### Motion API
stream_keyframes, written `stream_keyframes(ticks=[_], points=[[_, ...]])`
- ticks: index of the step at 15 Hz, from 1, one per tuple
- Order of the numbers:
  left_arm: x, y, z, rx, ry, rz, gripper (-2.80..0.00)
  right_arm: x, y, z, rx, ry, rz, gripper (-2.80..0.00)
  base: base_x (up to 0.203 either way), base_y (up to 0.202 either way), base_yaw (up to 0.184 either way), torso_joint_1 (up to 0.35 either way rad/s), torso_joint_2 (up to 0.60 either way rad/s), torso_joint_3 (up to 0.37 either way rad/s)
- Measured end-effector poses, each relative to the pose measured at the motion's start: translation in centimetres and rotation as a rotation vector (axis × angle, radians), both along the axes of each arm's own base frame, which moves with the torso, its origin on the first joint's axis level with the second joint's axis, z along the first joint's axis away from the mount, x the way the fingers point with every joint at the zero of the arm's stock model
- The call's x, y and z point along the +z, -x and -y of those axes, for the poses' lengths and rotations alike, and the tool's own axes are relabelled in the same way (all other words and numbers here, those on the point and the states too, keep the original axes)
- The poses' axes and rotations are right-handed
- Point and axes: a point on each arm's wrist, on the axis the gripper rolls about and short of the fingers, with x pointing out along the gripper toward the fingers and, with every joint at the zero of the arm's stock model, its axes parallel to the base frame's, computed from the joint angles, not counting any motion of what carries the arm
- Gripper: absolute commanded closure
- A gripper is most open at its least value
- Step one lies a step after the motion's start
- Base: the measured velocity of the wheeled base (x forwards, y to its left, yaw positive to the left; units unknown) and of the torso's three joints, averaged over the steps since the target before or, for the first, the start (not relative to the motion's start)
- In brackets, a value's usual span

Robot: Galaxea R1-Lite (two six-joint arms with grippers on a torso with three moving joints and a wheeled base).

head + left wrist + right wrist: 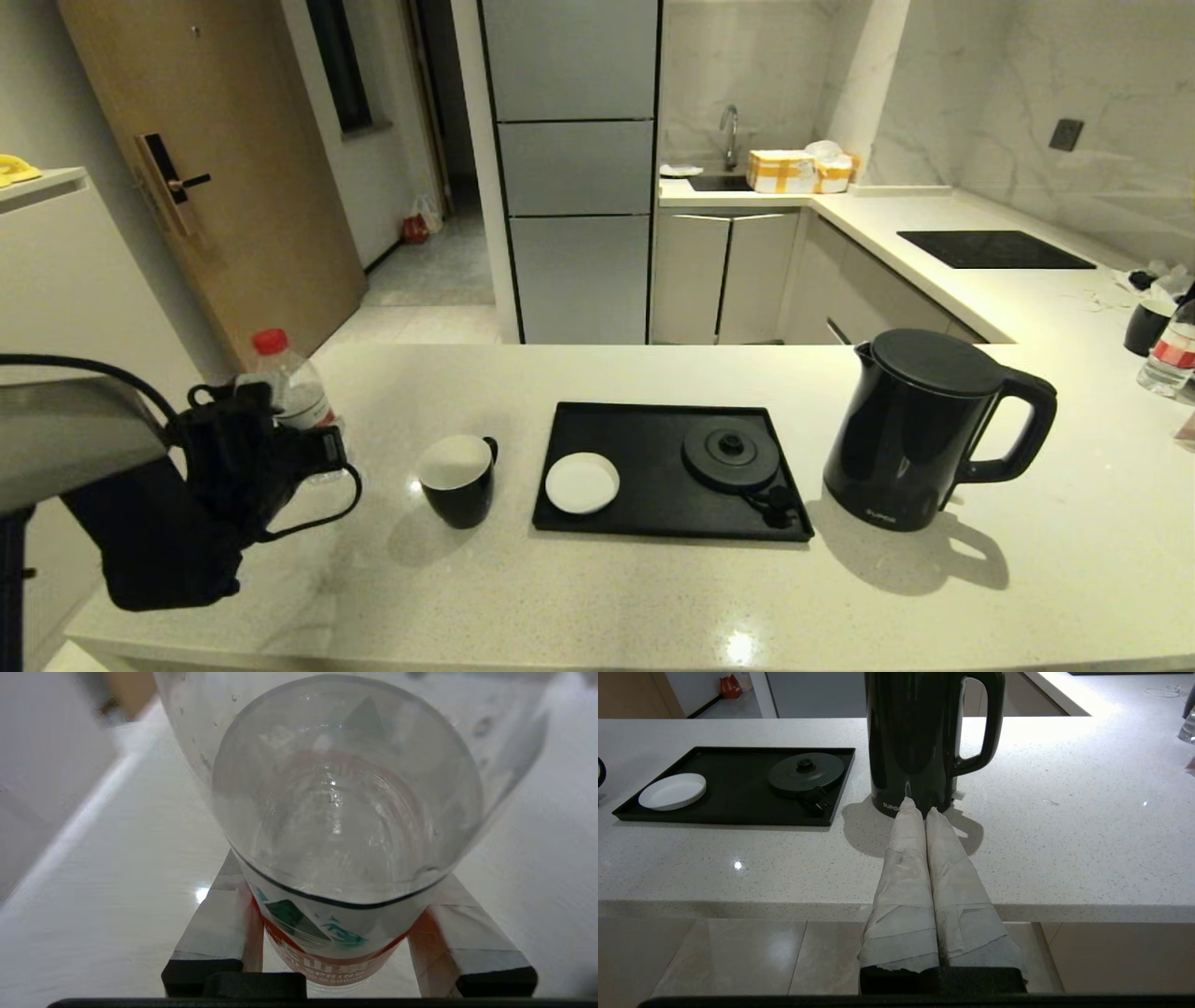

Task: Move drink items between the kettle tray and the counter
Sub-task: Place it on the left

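The water bottle (pixel 300 392) is upright and the counter (pixel 387 498) beside the black mug is clear, so my left gripper should continue to go toward the mug and let go of the bottle standing there.
The clear water bottle (pixel 291 385) with a red cap is held in the air over the counter's (pixel 597 597) left end. My left gripper (pixel 313 437) is shut on the water bottle (pixel 345 812), one taped finger pressed against each side of its red label. The black mug (pixel 459 478) stands on the counter just left of the black kettle tray (pixel 653 509). The tray's round base disc (pixel 730 455) is bare. The black kettle (pixel 910 429) stands on the counter right of the tray. My right gripper (pixel 920 805) is shut and empty, hanging off the counter's front edge and pointing at the kettle (pixel 915 742).
A white saucer (pixel 582 483) lies on the tray's left part. At the far right of the counter stand another dark mug (pixel 1146 327) and another bottle (pixel 1172 355). A black hob (pixel 994 249) lies on the side counter behind.
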Motion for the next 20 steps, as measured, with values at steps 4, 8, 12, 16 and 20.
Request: stream_keyframes(ticks=[4,8,12,16,20], points=[[-2.9,-0.2,1.9,-0.086,0.012,-0.067,0.0,0.0,0.0,0.0,-0.001,0.0,0.0,0.0,0.0,0.0,0.0,0.0,0.0,0.0],[-4.4,-0.3,3.8,-0.153,0.014,-0.1,0.0,0.0,0.0,0.0,0.0,0.0,0.0,0.0,0.0,0.0,0.0,0.0,0.0,0.0],[-5.2,-0.3,4.2,-0.163,0.014,-0.119,-2.8,0.0,0.0,0.0,-0.001,0.0,0.0,0.0,0.0,0.0,0.0,0.0,0.0,0.0],[-5.9,0.0,4.5,-0.172,0.016,-0.131,-2.8,0.0,0.0,0.0,0.0,0.0,0.0,0.0,0.0,0.0,0.0,0.0,0.0,0.0],[-6.2,0.6,4.6,-0.177,0.015,-0.145,-2.8,0.0,0.0,0.0,-0.001,0.0,0.0,0.0,0.0,0.0,0.0,0.0,0.0,0.0]])
